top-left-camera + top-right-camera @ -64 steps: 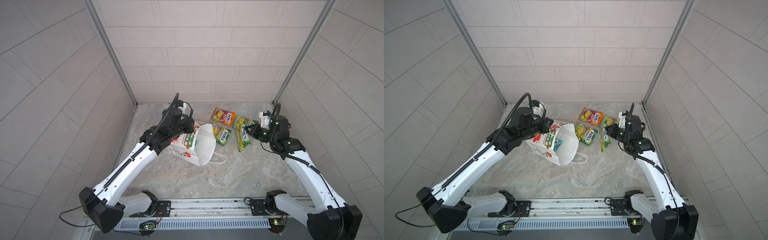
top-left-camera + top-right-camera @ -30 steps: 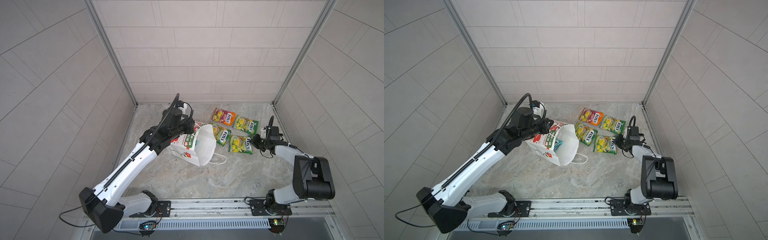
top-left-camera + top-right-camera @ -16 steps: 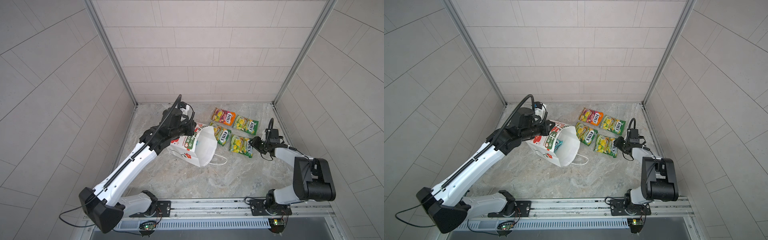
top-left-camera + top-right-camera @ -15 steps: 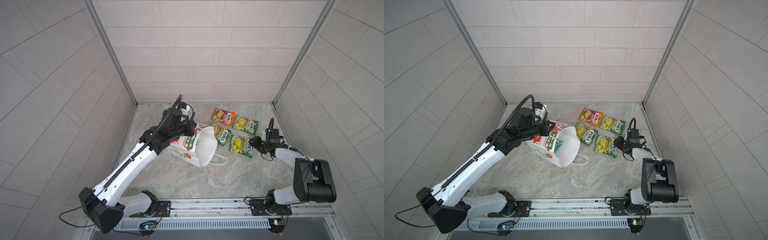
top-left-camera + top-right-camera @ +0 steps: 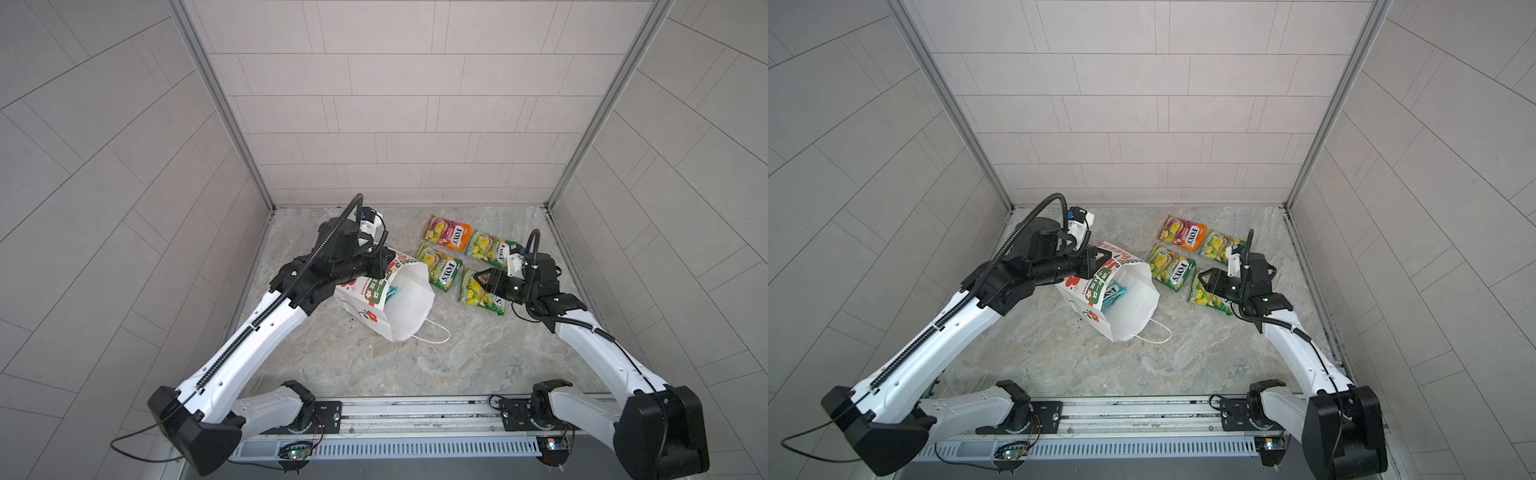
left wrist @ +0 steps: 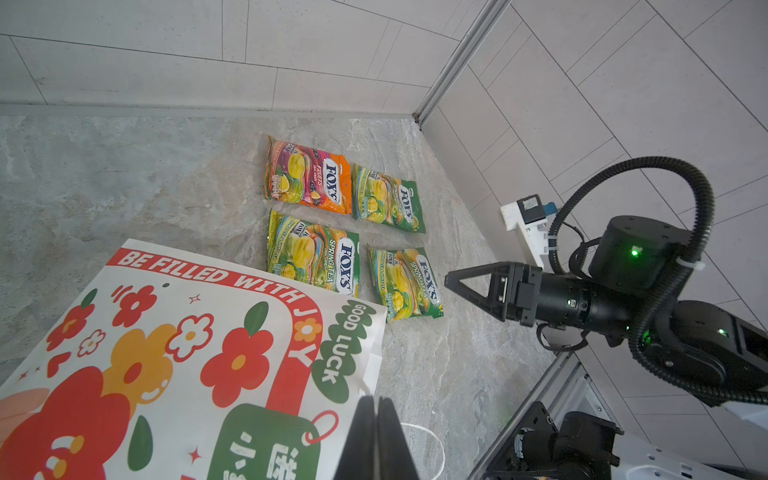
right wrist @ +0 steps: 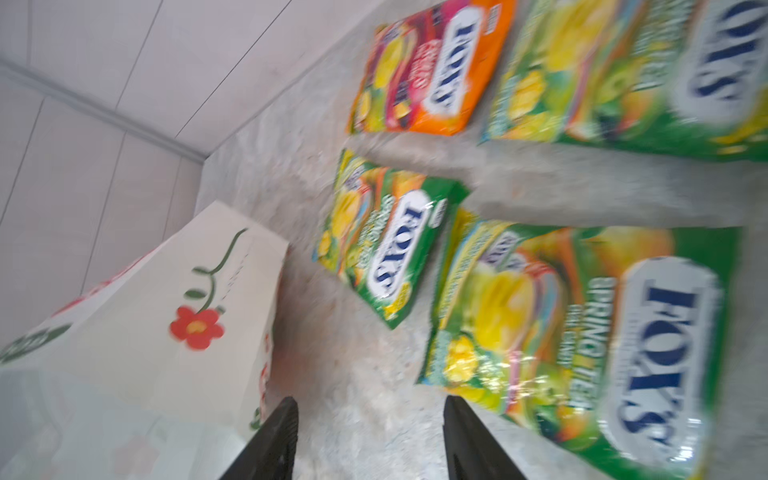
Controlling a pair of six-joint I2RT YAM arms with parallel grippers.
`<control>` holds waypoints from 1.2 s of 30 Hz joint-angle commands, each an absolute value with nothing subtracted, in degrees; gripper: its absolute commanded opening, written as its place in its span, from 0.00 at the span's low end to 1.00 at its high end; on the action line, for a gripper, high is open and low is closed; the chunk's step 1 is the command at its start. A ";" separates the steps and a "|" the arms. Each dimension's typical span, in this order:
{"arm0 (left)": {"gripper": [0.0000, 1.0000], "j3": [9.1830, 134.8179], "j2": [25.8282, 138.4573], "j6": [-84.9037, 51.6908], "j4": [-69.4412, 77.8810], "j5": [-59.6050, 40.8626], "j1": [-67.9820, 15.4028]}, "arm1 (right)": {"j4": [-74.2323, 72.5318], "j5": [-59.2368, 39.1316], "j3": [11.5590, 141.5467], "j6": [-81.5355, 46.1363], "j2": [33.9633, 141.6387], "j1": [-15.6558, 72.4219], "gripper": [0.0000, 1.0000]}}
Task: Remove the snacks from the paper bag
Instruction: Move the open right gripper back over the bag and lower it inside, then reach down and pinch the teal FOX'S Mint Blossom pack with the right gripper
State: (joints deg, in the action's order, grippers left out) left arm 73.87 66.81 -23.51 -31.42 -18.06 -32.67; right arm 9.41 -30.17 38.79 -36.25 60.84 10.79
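Note:
The paper bag's opening [image 5: 1135,300] faces my right gripper, with the teal snack [image 5: 1113,294] in easy reach. I should keep moving in until my fingers are on both sides of the snack's near end.
The white paper bag [image 5: 401,309] [image 5: 1127,309] leans tilted with its mouth open toward the right. My left gripper [image 5: 384,268] [image 6: 376,436] is shut on its upper rim. A teal snack [image 5: 390,293] [image 5: 1111,293] shows inside the bag. On the floor to the right lie an orange snack [image 5: 446,237] and three green ones [image 5: 490,249] [image 5: 442,270] [image 5: 473,293]. My right gripper [image 5: 482,277] [image 7: 370,436] hovers open and empty over the nearest green snack's [image 7: 582,332] left end, pointing at the bag [image 7: 166,311].
Tiled walls [image 5: 395,124] close the marble floor [image 5: 374,365] at the back and on both sides. The bag's white cord handle [image 5: 432,334] trails on the floor in front of it. The arms' base rail [image 5: 415,415] runs along the front edge.
My right gripper has opened and let go of the nearest green snack, which now lies flat. The right arm has lifted and swung toward the bag. The left arm has shifted slightly, moving the bag's mouth a little toward the front.

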 commanded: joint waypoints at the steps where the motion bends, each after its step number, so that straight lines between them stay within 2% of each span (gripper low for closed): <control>1: 0.00 74.24 65.19 -23.02 -31.53 -18.18 -32.74 | 8.00 -29.01 40.18 -36.38 59.38 18.60 0.57; 10: 0.00 74.29 65.56 -24.93 -30.72 -16.95 -32.70 | 5.58 -26.45 44.30 -33.16 65.39 37.66 0.57; 18: 0.00 74.54 65.83 -25.66 -29.88 -17.09 -32.65 | 3.44 -24.24 50.43 -34.78 78.81 47.06 0.54; 24: 0.00 74.92 65.85 -25.84 -29.79 -17.07 -32.69 | 0.00 -22.02 53.91 -39.66 87.76 49.86 0.53; 36: 0.00 74.72 66.25 -25.92 -29.71 -18.36 -32.74 | -10.13 -10.46 56.02 -58.11 96.25 49.97 0.53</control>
